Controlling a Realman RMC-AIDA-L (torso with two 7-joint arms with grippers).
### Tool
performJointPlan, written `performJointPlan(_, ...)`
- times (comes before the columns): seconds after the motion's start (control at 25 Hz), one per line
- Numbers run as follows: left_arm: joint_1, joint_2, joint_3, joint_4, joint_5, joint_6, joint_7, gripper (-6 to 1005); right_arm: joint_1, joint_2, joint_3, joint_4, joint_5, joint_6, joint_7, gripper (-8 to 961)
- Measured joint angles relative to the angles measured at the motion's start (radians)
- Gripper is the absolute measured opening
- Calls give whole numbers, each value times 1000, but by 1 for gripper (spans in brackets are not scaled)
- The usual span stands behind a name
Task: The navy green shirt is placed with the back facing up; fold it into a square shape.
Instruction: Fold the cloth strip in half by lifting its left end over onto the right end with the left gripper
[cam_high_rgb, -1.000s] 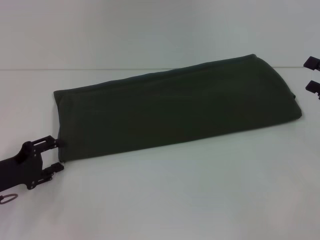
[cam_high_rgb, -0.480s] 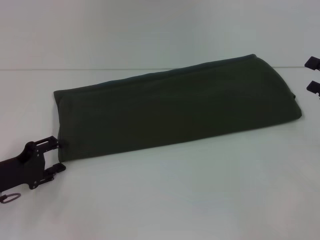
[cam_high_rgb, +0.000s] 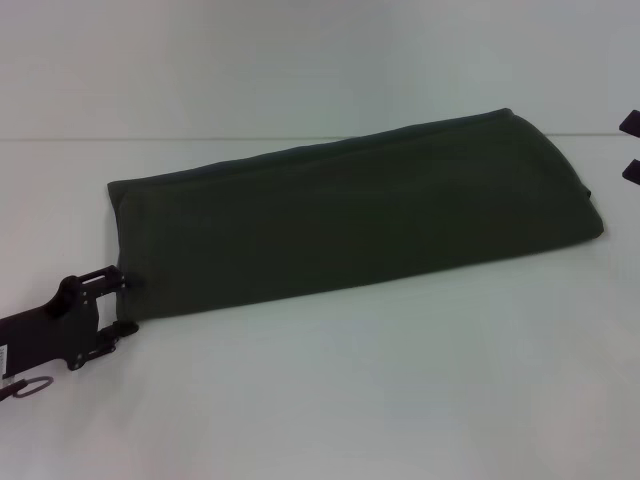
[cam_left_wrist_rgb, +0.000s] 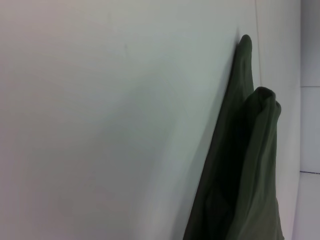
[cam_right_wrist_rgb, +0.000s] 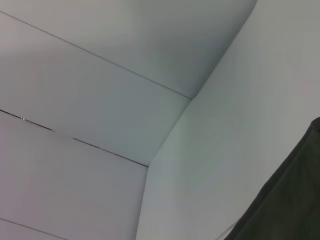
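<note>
The shirt's edge meets my left gripper's fingers only at its near corner (cam_high_rgb: 138, 315), so next my left gripper reaches farther into the shirt's folded end (cam_high_rgb: 158, 268) before it lifts the shirt.
The navy green shirt (cam_high_rgb: 350, 225) lies folded into a long plain band, running from the near left to the far right of the white table (cam_high_rgb: 380, 400). My left gripper (cam_high_rgb: 122, 304) is at the band's near left corner, open, with one finger on each side of the cloth's end edge. My right gripper (cam_high_rgb: 629, 146) shows only its two fingertips at the far right edge of the head view, open and well apart from the shirt. In the left wrist view the shirt (cam_left_wrist_rgb: 240, 175) shows stacked folded layers. A corner of the shirt (cam_right_wrist_rgb: 285, 205) shows in the right wrist view.
A white wall (cam_high_rgb: 300, 60) rises behind the table's far edge, well beyond the shirt's far right end. A small ring (cam_high_rgb: 38, 386) hangs under my left arm.
My left gripper has moved right and slightly farther, closing in on the shirt's near left corner. My right gripper has drawn back to the right, partly out of the head view. The shirt has not moved.
</note>
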Motion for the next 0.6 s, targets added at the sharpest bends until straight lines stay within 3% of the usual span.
performJointPlan(0.4, -38, -10, -1, -22, -1, -51, 31, 705, 0, -1, 3, 0, 0, 3, 0, 924)
performJointPlan(0.6, -3, -25, -72, 29, -46, 50, 114, 705, 0, -2, 8, 1, 0, 7, 0, 924)
